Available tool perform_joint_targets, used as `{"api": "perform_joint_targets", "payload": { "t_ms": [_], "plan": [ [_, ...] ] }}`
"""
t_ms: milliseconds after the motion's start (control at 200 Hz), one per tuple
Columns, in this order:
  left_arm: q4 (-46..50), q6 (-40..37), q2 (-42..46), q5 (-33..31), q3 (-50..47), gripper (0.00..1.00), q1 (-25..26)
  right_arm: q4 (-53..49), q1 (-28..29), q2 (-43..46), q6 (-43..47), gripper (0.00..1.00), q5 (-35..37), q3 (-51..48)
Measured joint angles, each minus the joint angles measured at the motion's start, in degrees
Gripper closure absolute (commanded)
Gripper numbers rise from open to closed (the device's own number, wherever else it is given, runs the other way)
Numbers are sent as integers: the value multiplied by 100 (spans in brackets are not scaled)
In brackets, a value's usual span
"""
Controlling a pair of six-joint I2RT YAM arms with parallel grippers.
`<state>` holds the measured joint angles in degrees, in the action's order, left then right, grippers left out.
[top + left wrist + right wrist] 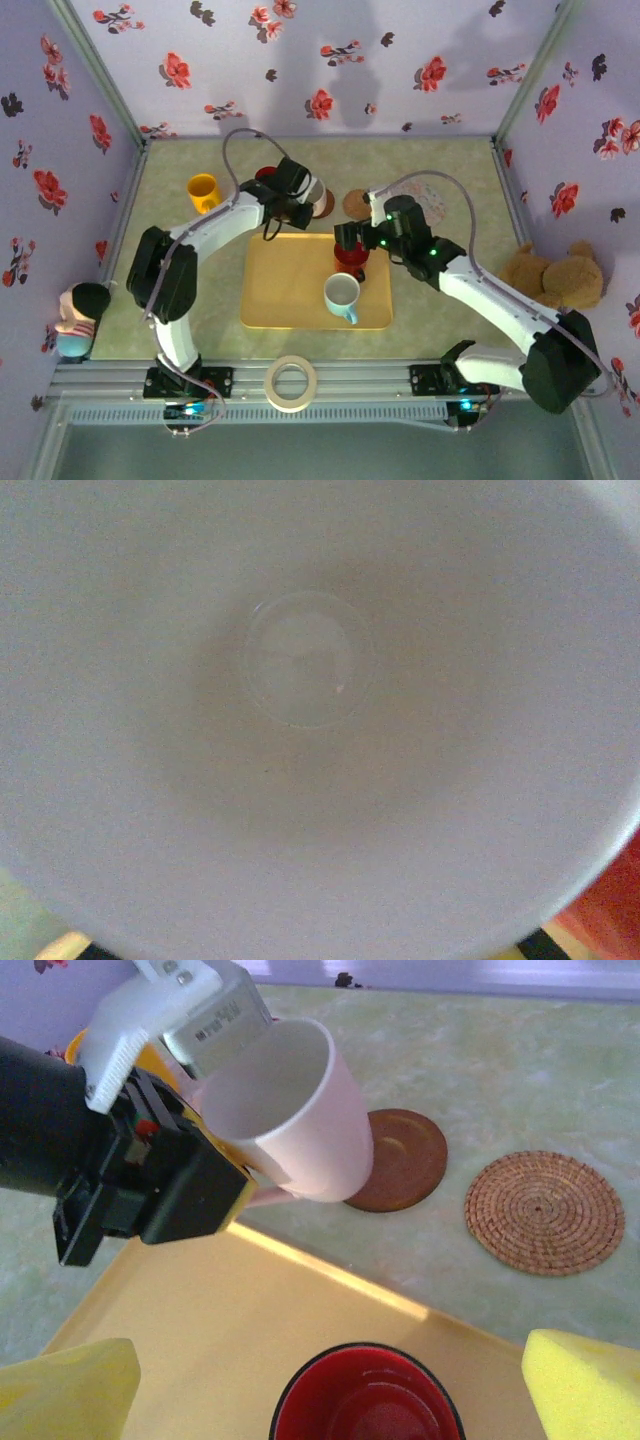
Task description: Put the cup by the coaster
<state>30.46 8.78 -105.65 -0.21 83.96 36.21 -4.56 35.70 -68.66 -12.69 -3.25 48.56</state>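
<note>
The left gripper holds the pale pink cup (317, 190) by its handle, not yet centred over the empty brown coaster (328, 204), so it should move the cup across and lower it until the cup stands there.
A pale pink cup (290, 1110) hangs tilted in the air, its rim toward the right wrist camera, with my left gripper (300, 200) shut on its handle side. It hovers over the near edge of a brown coaster (408, 1160), just past the tray's far rim. A woven coaster (545, 1210) lies to the right of the brown one. In the left wrist view I look straight into the cup's inside (310, 660). My right gripper (330, 1400) stands open over a red cup (365, 1405) on the yellow tray (280, 290), its yellow pads (585, 1385) on either side.
A white mug (342, 295) stands on the tray near the red cup. A yellow cup (203, 192) sits at the back left. A tape roll (291, 383) lies at the front rail, a teddy bear (555, 275) at the right wall, a doll (80, 315) at the left.
</note>
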Motion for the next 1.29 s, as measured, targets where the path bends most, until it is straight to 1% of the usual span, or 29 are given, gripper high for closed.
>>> {"api": "perform_joint_targets", "payload": {
  "t_ms": [295,770,1125,1295],
  "plan": [
    [24,-299,-658,90,706,100,-127,103,-157,-330,0,1,33,94],
    [319,-494,-1519,90,1572,100,-227,140,-555,-481,-4,1,4,101],
    [520,-501,-1655,87,1762,100,-306,144,-658,-713,-48,1,-127,101],
    [518,-514,-1749,87,1823,95,-317,142,-664,-721,-46,1,-160,101]
  ]
}}
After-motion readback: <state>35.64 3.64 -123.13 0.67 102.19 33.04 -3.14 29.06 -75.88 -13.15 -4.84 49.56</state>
